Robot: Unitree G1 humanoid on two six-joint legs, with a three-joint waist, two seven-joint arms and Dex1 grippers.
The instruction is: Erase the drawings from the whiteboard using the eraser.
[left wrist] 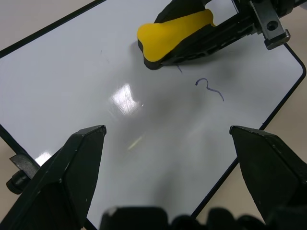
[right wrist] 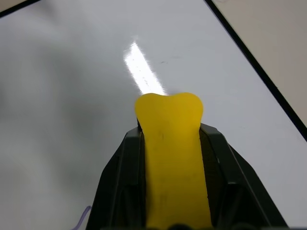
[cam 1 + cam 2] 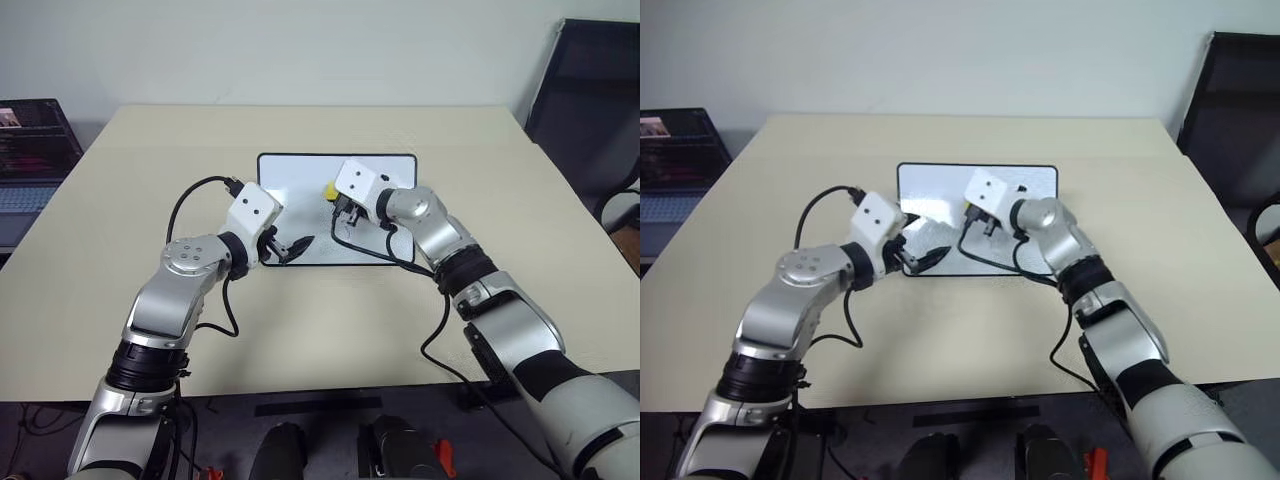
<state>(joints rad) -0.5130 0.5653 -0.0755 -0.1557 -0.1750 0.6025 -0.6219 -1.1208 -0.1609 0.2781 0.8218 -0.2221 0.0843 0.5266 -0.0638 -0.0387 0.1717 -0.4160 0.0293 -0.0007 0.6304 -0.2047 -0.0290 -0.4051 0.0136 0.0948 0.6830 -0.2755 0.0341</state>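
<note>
The eraser lies past the thin curl (image 1: 209, 88), so I should sweep it back with my right gripper and work it toward the board's near edge (image 3: 340, 265).
The whiteboard (image 3: 295, 175) lies flat in the middle of the table. My right gripper (image 2: 170, 132) is shut on the yellow eraser (image 2: 169, 143) and holds it low over the board's middle. The eraser's (image 1: 173, 31) dark underside looks to be touching the surface. Just beside its tip are the drawings: a thin "3"-like curl (image 1: 210, 89) and a faint short stroke (image 1: 180, 70). My left gripper (image 1: 167, 129) hovers open over the board's near left part, with nothing between its fingers (image 1: 79, 153).
The beige table (image 3: 500, 250) spreads wide around the board. A laptop (image 3: 30, 150) sits beyond the table's left edge, and a black chair (image 3: 590, 100) stands at the far right. Black cables (image 3: 380, 255) trail from both wrists, the right one's over the board's near edge and the left one's over the table.
</note>
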